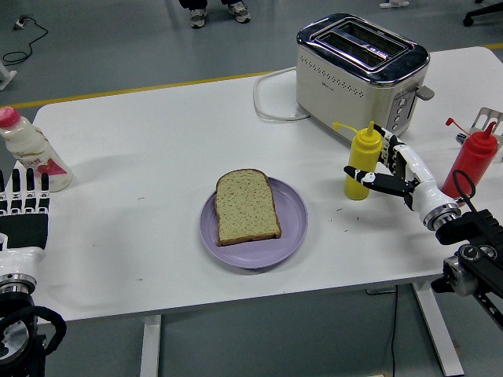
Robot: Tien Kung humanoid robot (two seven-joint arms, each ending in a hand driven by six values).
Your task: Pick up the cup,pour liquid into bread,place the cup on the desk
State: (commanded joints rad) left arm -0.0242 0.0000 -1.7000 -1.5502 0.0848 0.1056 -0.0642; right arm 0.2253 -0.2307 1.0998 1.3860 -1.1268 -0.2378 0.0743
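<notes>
A thin yellow strap sticks out sideways from the bottle's neck, so I expect the cap to come along, still sticking out, when the robot lifts the bottle.
A slice of bread lies on a purple plate at the table's middle. A yellow squeeze bottle stands upright to the plate's right, in front of the toaster. My right hand is open around the bottle's right side, the thumb across its lower front and the fingers behind it; I cannot tell if it touches. My left hand rests flat and open at the table's left edge.
A cream and chrome toaster stands at the back right with its white cord looping left. A red squeeze bottle stands at the far right. A pink-capped milk bottle stands at the far left.
</notes>
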